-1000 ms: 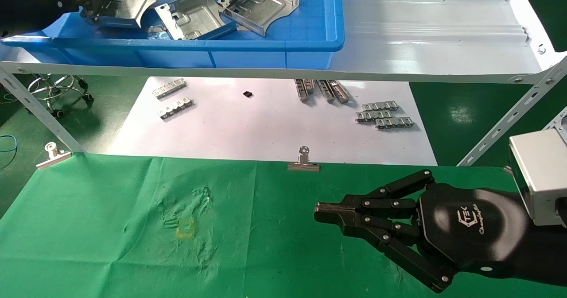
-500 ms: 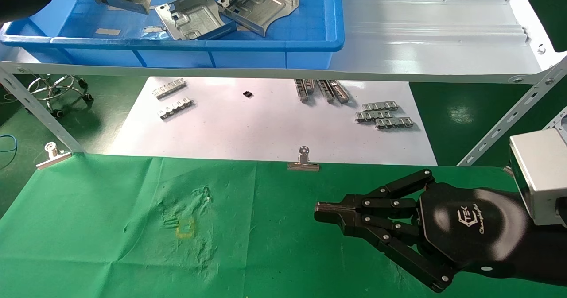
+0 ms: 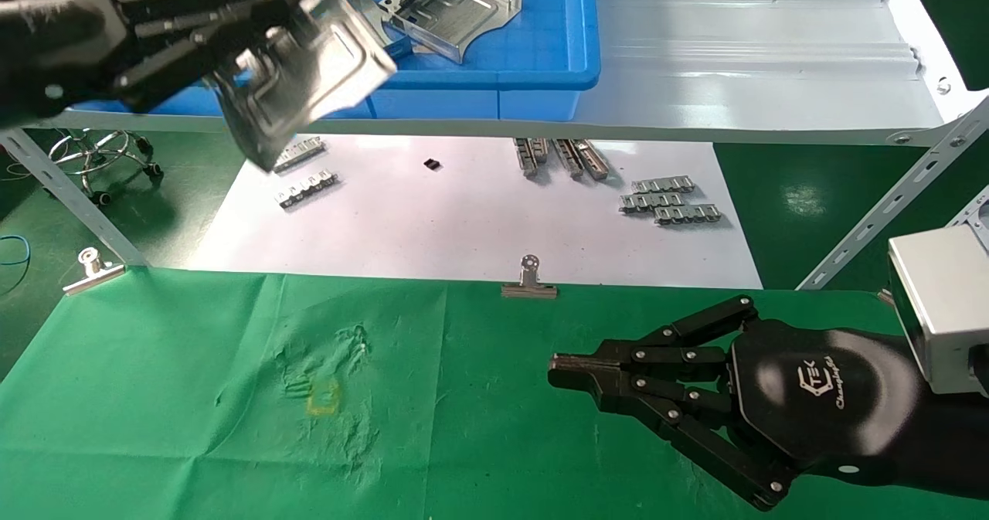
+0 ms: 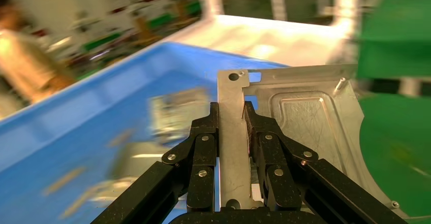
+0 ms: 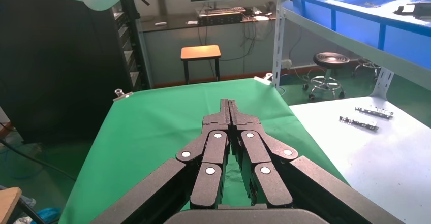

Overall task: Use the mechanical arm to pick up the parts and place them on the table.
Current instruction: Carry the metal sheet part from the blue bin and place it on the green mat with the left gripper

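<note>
My left gripper continues to move down with the silver plate's edge [image 4: 232,91] in its grip until the plate lies flat on the yellow square mark [image 3: 324,398], since that mark is clear.
My left gripper [image 3: 259,37] is shut on a shiny silver plate [image 3: 309,72] and holds it tilted in the air in front of the blue bin [image 3: 494,79], above the white sheet. In the left wrist view my left gripper [image 4: 231,109] clamps the plate's edge flange [image 4: 234,132] between its fingers. More plates [image 3: 452,6] lie in the bin on the shelf. My right gripper [image 3: 560,367] is shut and empty, well above the green cloth table [image 3: 193,427] at the right. It also shows in the right wrist view [image 5: 229,103]. A yellow square mark [image 3: 323,398] sits on the cloth.
A glossy white shelf [image 3: 734,79] on slotted legs carries the bin. Narrow toothed metal strips [image 3: 671,199] lie on the white sheet [image 3: 463,226] beneath it. Binder clips [image 3: 529,282] hold the cloth's far edge. A stool [image 3: 100,157] stands at the back left.
My left gripper has lifted the plate out of the bin and carried it toward me and to the right. The right arm has not moved.
</note>
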`<state>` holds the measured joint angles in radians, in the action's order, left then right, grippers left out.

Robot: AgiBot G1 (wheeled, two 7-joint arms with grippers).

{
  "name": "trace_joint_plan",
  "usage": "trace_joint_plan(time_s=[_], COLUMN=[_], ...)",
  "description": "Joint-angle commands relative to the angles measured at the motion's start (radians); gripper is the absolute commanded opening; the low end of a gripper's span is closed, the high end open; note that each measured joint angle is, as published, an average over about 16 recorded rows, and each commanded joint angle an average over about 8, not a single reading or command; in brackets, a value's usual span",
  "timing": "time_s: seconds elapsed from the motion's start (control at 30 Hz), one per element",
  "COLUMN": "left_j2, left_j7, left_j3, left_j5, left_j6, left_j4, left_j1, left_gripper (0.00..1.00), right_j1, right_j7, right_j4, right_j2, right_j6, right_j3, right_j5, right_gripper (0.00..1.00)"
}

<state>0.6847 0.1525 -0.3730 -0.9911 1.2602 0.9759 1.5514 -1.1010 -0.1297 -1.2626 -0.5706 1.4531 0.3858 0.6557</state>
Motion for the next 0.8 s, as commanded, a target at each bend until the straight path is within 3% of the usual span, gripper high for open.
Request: trace_joint_plan(time_s=[0.03, 0.17, 0.3, 0.6, 0.8], left_j2=[-0.005, -0.006, -0.020, -0.058, -0.028], left_j7=[-0.092, -0.252, -0.388, -0.633, -0.746], left_j3=[0.019, 0.007, -0.046, -0.221, -0.279], left_j5=[0.049, 0.066, 0.059, -0.034, -0.122], left_j6=[0.099, 0.261, 0.332, 0.317, 0.275], left_j4=[-0.027, -0.091, -0.107, -0.113, -0.183], left_j1=[-0.007, 0.000, -0.008, -0.054, -0.076], left_gripper=[0.00, 0.00, 0.00, 0.00, 0.00], right_j1=[0.000, 0.000, 0.000, 0.000, 0.000], right_j7=[0.000, 0.000, 0.000, 0.000, 0.000], right_j4=[0.000, 0.000, 0.000, 0.000, 0.000], right_j2=[0.000, 0.000, 0.000, 0.000, 0.000], right_j6=[0.000, 0.000, 0.000, 0.000, 0.000], right_j3=[0.000, 0.000, 0.000, 0.000, 0.000], right_j5=[0.000, 0.000, 0.000, 0.000, 0.000], right_gripper=[0.00, 0.00, 0.00, 0.00, 0.00])
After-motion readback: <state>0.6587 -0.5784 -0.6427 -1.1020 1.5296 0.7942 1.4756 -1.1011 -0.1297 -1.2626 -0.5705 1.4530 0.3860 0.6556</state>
